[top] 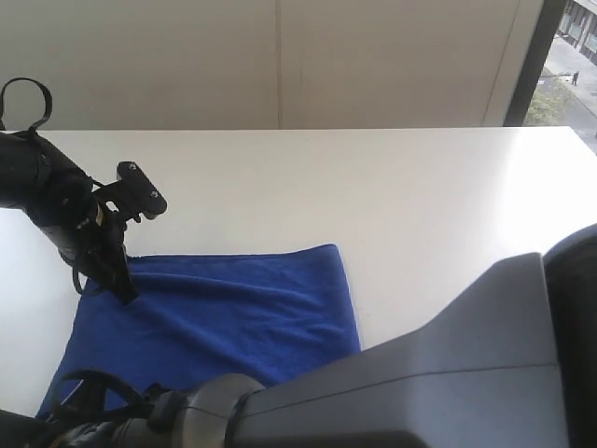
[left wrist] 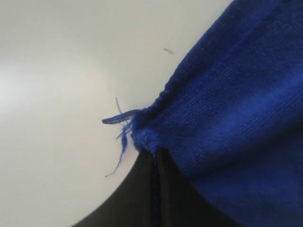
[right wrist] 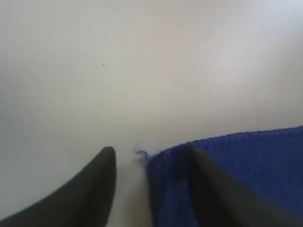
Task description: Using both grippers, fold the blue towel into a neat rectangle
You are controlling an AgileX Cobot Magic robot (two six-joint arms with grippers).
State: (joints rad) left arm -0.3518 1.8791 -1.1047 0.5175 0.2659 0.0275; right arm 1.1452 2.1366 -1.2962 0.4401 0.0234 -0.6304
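Note:
The towel [top: 201,287] has creases next to its far edge, so my right gripper should leave the towel's near corner and flatten the towel's far side [top: 312,263] before it folds.
The blue towel [top: 224,308] lies spread on the white table [top: 420,205], slightly rumpled. My left gripper [top: 126,291] points down at the towel's far left corner. In the left wrist view this gripper [left wrist: 154,151] is shut on that frayed corner of the towel [left wrist: 236,104], with loose threads sticking out. In the right wrist view my right gripper [right wrist: 151,153] is open and straddles another towel [right wrist: 255,161] corner: one finger [right wrist: 102,175] is over bare table, the other [right wrist: 208,175] over the cloth. The right arm's grey sleeve [top: 420,383] crosses the foreground and hides the towel's near edge.
A pale wall stands behind the table's far edge, with a window strip [top: 569,56] at the upper right. Black cable loops [top: 89,392] from the right arm hang over the towel's near left part. The table's right half shows bare white surface.

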